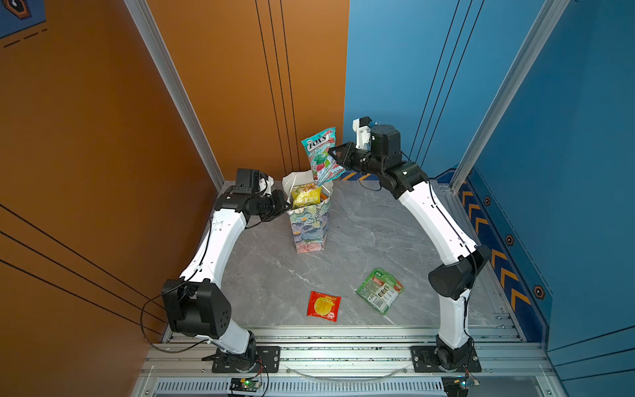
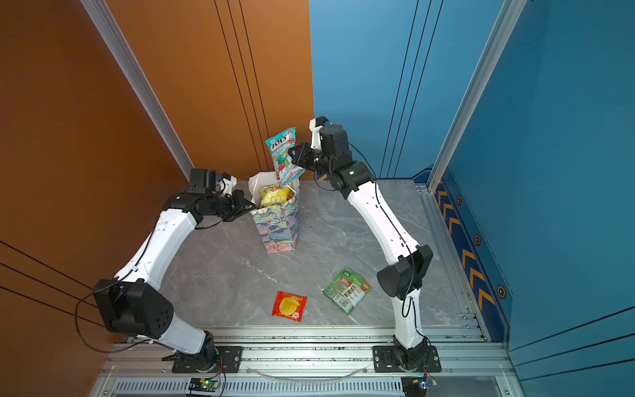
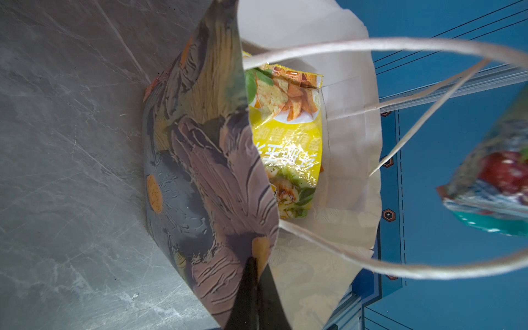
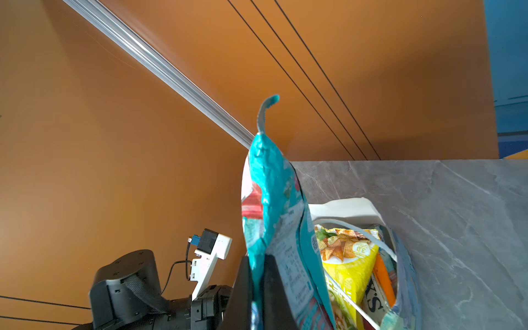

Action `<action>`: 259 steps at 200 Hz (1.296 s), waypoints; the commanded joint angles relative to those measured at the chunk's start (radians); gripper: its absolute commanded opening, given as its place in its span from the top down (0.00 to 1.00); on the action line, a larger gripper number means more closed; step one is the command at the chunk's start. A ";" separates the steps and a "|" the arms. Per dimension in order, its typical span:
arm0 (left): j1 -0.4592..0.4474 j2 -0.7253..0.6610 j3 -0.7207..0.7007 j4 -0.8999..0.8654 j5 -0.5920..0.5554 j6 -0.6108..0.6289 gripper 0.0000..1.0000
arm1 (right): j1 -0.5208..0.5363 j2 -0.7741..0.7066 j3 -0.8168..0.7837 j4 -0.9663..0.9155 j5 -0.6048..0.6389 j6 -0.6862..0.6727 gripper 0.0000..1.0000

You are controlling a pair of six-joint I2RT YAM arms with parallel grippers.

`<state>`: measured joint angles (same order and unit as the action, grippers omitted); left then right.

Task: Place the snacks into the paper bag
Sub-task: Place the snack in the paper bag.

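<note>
The teal packet's lower end [image 1: 324, 178] points at the paper bag's wide opening [image 1: 305, 191], so I should keep lowering it with my right gripper until it sits next to the yellow pouch.
The floral paper bag [image 1: 309, 225] [image 2: 277, 225] stands upright at the back of the table. My left gripper [image 1: 288, 206] [image 3: 255, 265] is shut on its near rim and holds the mouth wide. Inside lie a yellow pouch [image 1: 307, 196] [image 3: 288, 143] [image 4: 351, 265] and an orange packet [image 4: 384, 277]. My right gripper [image 1: 332, 154] [image 4: 258, 260] is shut on a teal FOX'S packet [image 1: 321, 154] [image 2: 281, 151] [image 4: 271, 194], which hangs above the bag's far corner. A red-yellow sachet [image 1: 323, 306] [image 2: 289, 306] and a green pouch [image 1: 379, 290] [image 2: 347, 290] lie flat near the front.
The grey marble table [image 1: 371, 233] is closed in by an orange wall [image 1: 103, 137] on the left and a blue wall [image 1: 567, 172] on the right. An aluminium rail [image 1: 343, 354] carries both arm bases at the front. The bag's white cord handles [image 3: 400, 45] loop over its mouth.
</note>
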<state>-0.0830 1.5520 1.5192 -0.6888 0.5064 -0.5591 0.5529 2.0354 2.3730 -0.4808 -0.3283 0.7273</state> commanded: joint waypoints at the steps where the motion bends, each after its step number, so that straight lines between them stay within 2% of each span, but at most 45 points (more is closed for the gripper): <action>1: 0.009 -0.040 0.001 0.004 0.037 -0.001 1.00 | 0.017 0.017 0.045 0.004 0.028 0.018 1.00; 157: 0.011 -0.037 -0.001 0.005 0.041 0.003 1.00 | 0.125 0.103 0.025 -0.032 0.058 0.028 1.00; 235: 0.018 -0.036 -0.001 0.004 0.044 0.004 1.00 | 0.122 0.082 -0.123 0.057 0.085 0.088 1.00; 244: 0.019 -0.036 -0.002 0.005 0.046 0.005 1.00 | 0.122 0.088 -0.123 0.057 0.081 0.092 0.93; 259: 0.019 -0.036 -0.002 0.005 0.048 0.005 1.00 | 0.117 0.086 -0.126 0.056 0.081 0.094 0.75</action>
<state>-0.0738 1.5520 1.5192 -0.6918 0.5106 -0.5591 0.6754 2.1292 2.2456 -0.4938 -0.2565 0.7967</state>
